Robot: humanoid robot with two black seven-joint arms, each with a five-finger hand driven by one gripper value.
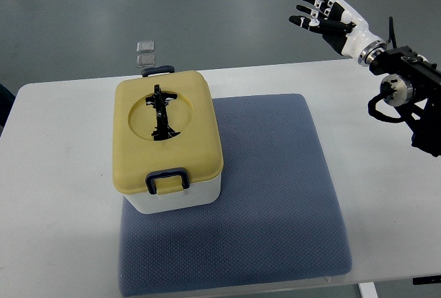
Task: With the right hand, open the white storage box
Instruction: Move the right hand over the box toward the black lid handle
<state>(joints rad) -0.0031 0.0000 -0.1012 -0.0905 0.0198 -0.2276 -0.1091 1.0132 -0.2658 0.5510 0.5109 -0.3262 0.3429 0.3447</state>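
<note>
The yellow lid [167,129] has a dark latch [167,180] at each end in place of a hinge, so it will come off in one piece when the robot lifts the handle.
A white storage box [180,198] with a yellow lid [165,132] stands on the left part of a blue-grey mat [275,174]. The lid is down, with a black folding handle [162,113] lying flat in its round recess. A dark latch [167,180] sits at the near side and another [158,70] at the far side. My right hand [324,16] is raised at the upper right, beyond the table's far edge and well away from the box. Its fingers are spread and it holds nothing. The left arm is out of sight.
The mat lies on a white table [55,194]. Two small clear squares [145,51] lie on the grey floor beyond the table's far edge. The right arm's black joints [406,94] hang over the table's right end.
</note>
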